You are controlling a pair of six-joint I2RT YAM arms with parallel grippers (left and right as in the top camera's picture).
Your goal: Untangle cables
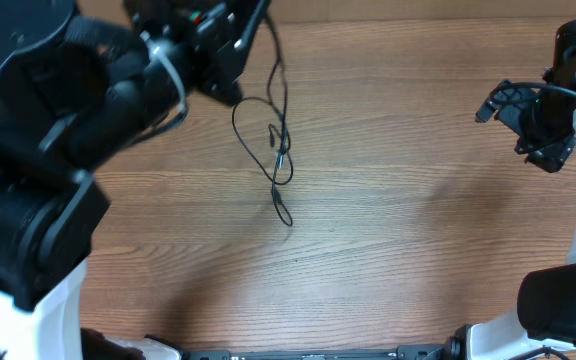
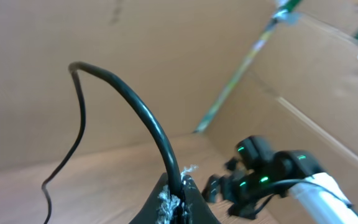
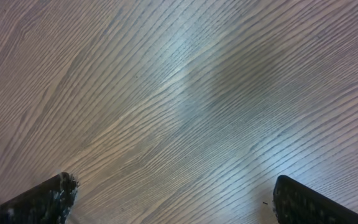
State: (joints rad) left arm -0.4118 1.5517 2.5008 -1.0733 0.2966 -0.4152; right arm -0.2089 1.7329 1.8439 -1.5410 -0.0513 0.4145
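Observation:
A looped cable (image 1: pixel 281 160) hangs tangled from the cable in my left gripper. I should first free the looped cable onto the table's open middle (image 1: pixel 238 205), then carry the held cable aside.
The thin black cables (image 1: pixel 276 150) hang in a tangled loop from my left gripper (image 1: pixel 236 40) at the top centre-left, with the lower strands trailing onto the wood table (image 1: pixel 388 220). In the left wrist view my left gripper (image 2: pixel 178 198) is shut on a black cable (image 2: pixel 143 113) that arcs up and left from the jaws, and a thinner strand (image 2: pixel 73 149) dangles at left. My right gripper (image 1: pixel 538 135) is at the far right, away from the cables. In the right wrist view it (image 3: pixel 176 199) is open and empty above bare table.
My right arm (image 2: pixel 272 177) shows in the left wrist view at lower right. A cardboard wall (image 2: pixel 166 56) stands behind the table. The arm bases sit at the bottom corners (image 1: pixel 558 300).

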